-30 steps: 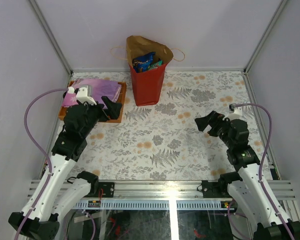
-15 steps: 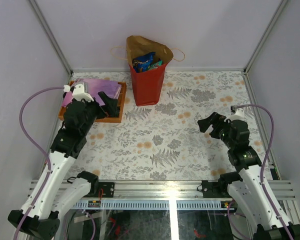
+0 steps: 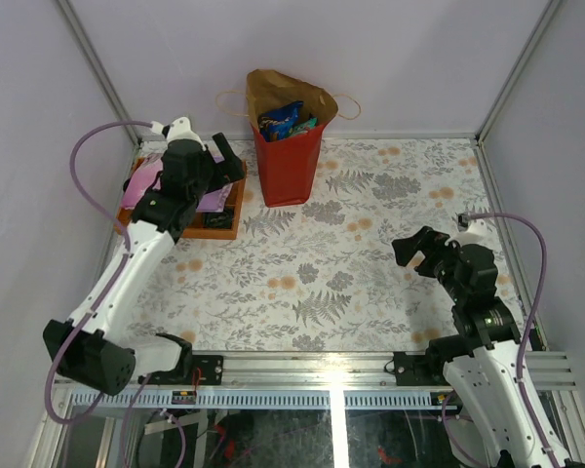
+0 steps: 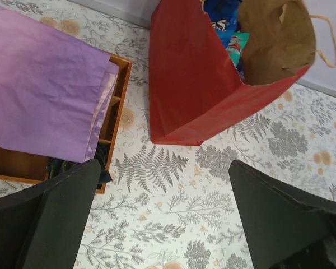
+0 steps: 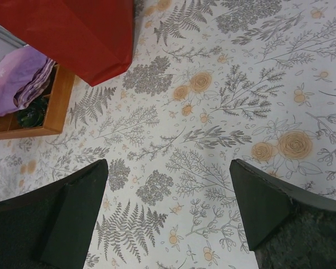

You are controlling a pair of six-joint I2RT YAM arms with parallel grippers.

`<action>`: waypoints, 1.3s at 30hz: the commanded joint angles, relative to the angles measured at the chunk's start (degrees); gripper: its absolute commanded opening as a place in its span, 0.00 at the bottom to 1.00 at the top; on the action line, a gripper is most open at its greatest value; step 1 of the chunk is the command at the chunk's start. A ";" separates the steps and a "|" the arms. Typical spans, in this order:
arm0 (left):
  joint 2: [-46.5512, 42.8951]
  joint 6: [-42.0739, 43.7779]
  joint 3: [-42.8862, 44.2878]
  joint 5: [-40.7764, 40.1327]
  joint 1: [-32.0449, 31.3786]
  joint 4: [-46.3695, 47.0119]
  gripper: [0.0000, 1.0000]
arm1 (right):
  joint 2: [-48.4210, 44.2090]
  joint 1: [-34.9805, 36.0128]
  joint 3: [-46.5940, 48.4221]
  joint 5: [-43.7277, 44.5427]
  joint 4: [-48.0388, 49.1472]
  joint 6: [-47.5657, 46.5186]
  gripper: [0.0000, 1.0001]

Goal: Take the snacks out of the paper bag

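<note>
I'll keep going to the paper bag's rim [image 3: 251, 117] until my fingers pinch the twine handle, which loops clear of the paper bag near my open left gripper.
The red paper bag [image 3: 289, 168] stands upright at the back of the table, mouth open, brown inside. Snacks [image 3: 283, 121] lie inside it, below the rim: a blue chip bag [image 4: 221, 14] and a green packet [image 4: 238, 45]; the others are hidden. My left gripper [image 3: 229, 161] hangs open above the tray's right end, just left of the paper bag [image 4: 190, 84], with nothing between its fingers [image 4: 163, 168]. My right gripper [image 3: 414, 250] is open over the table's right side, far from the paper bag [image 5: 89, 33], and holds nothing [image 5: 168, 165].
An orange wooden compartment tray [image 3: 226, 226] lies at the back left with a purple pouch [image 3: 146, 180] draped over it, also seen as tray [image 4: 116, 106] and pouch [image 4: 45, 95]. White walls and metal frame posts close the table's back and sides.
The left arm has swung back and right, from the tray's near side to beside the bag. The right arm has drawn back slightly toward the near edge. Both grippers stay open.
</note>
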 commanded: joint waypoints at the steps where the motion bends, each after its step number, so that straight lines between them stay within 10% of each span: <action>1: 3.70 -1.90 3.54 -3.25 -0.40 3.79 1.00 | -1.40 0.09 1.16 2.90 -3.55 -2.13 0.97; 28: 50.87 3.97 51.81 -12.83 -0.41 -3.86 1.00 | 0.18 0.15 0.78 0.91 -7.81 -0.72 0.96; 31: 52.25 4.56 54.66 -11.72 -0.74 -4.15 0.88 | 0.22 0.16 0.70 0.91 -7.73 -0.81 0.96; 39: 50.69 6.19 52.84 -10.63 -1.27 -3.92 0.08 | 1.32 0.17 0.29 0.47 -6.91 -1.09 0.96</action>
